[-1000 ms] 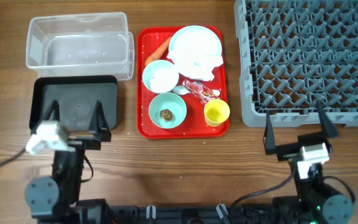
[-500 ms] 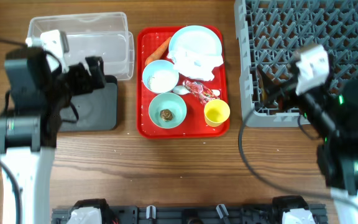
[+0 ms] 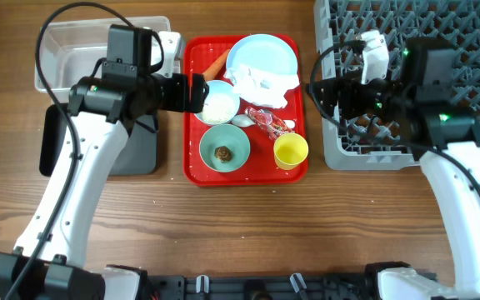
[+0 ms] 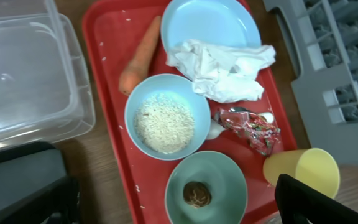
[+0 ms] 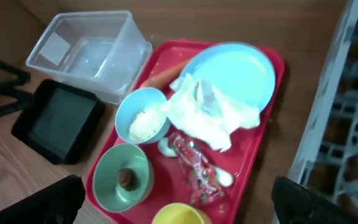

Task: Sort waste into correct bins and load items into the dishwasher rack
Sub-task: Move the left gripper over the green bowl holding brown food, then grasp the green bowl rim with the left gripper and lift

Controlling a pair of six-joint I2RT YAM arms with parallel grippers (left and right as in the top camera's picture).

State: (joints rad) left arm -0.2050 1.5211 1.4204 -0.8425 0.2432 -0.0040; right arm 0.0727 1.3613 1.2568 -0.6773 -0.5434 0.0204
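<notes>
Next, I back my right gripper off to the rack while my left gripper tips the brown lump into the black tray, since the mint-green bowl holds it.
On the red tray lie an orange carrot, a pale blue plate with crumpled tissue, a light blue bowl of rice, a mint-green bowl holding a brown lump, a yellow cup and a red-and-white wrapper over a white spoon. My left gripper hangs open and empty above the tray's left edge. My right gripper hangs open and empty over the left edge of the grey rack. The wrist views look down on the mint bowl.
The clear tub stands at the back left, with the black tray in front of it, partly under my left arm. The rack fills the back right. Bare wooden table lies in front of the tray.
Both arms have risen from their rest pose at the front edge and swung in toward the red tray, the left from the left, the right from the rack side. Both grippers stay open.
</notes>
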